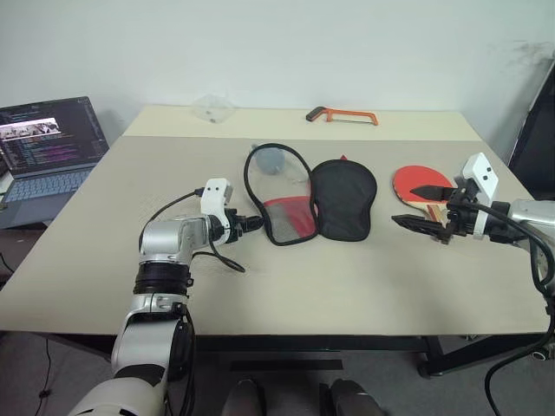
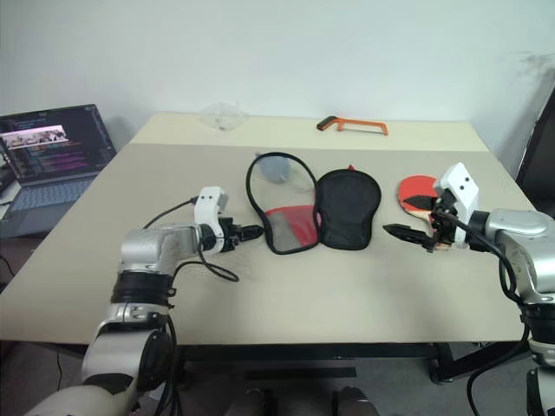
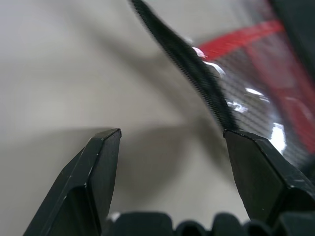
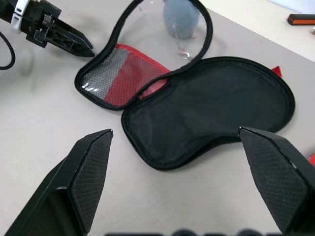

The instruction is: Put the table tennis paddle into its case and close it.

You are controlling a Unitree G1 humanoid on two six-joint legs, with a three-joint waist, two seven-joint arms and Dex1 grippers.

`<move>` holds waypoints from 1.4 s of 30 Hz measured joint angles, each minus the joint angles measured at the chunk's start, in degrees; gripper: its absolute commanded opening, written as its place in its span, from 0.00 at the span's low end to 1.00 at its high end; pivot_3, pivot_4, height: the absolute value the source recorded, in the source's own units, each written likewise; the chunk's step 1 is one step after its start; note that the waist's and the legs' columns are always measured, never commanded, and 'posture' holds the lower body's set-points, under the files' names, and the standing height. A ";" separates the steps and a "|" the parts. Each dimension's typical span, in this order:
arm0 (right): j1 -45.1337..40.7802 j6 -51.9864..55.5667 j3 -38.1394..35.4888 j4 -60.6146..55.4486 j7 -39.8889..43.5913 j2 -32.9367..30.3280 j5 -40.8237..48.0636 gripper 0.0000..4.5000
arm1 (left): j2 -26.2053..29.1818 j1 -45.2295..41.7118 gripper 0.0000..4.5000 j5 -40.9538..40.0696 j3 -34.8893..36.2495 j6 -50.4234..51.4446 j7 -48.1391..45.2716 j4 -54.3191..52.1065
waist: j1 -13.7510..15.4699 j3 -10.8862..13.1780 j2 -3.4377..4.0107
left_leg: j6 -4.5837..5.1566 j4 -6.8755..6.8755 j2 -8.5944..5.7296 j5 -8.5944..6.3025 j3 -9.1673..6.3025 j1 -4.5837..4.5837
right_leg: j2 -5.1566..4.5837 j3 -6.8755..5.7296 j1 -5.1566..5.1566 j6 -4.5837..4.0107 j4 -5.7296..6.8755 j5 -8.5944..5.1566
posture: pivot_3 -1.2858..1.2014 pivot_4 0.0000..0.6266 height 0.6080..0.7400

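The blue-grey fluffy ball (image 1: pixel 270 160) will stay behind, uncovered, when I fold the case's flap over, because the case's rim (image 1: pixel 257 150) crosses over the ball.
The case (image 1: pixel 344 199) lies unzipped and spread flat at the table's middle. Its black half is on the right, and its clear-plastic, mesh and red half (image 1: pixel 282 208) is on the left. A blue-grey fluffy ball on a small chain rests inside the far loop of the zip. The table tennis paddle (image 1: pixel 413 182) lies red face up to the right of the case. My right gripper (image 1: pixel 418 206) hovers open over the paddle's handle end with nothing between its fingers. My left gripper (image 1: pixel 257 224) is open, low over the table, with its tips just at the case's left rim (image 3: pixel 197 69).
An orange-framed hacksaw (image 1: pixel 342 114) lies at the table's far edge, with a crumpled clear plastic piece (image 1: pixel 212 107) to its left. An open laptop (image 1: pixel 48 147) stands off the table's left side. Bare tabletop (image 1: pixel 347 286) stretches in front of the case.
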 measured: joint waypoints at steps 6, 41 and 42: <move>0.70 0.29 -0.13 -0.97 -0.29 -0.04 0.02 1.00 | -2.01 2.32 0.80 -3.04 1.07 3.47 1.27 -3.62 | 0.02 0.00 0.00 | 0.00 -0.01 0.00 0.00 -0.02 0.00 | 0.00 0.00 0.01 -0.02 -0.01 0.01 | 0.52 0.24 1.00; 0.85 0.41 -0.27 -1.45 -0.94 -0.02 0.01 1.00 | -12.85 -4.18 0.02 -4.07 1.21 -6.62 7.31 8.88 | 0.95 -0.02 0.03 | 0.04 -0.07 -0.10 0.03 -0.45 0.05 | -0.02 -0.37 0.50 0.08 -0.60 0.02 | 0.52 0.24 1.00; 0.81 0.40 -0.27 -1.45 -0.96 0.03 0.01 1.00 | -12.91 -5.07 0.02 -3.88 0.92 -7.51 7.30 10.02 | 0.96 -0.02 0.03 | 0.04 -0.07 -0.10 0.03 -0.45 0.05 | -0.02 -0.38 0.50 0.09 -0.62 0.01 | 0.52 0.24 1.00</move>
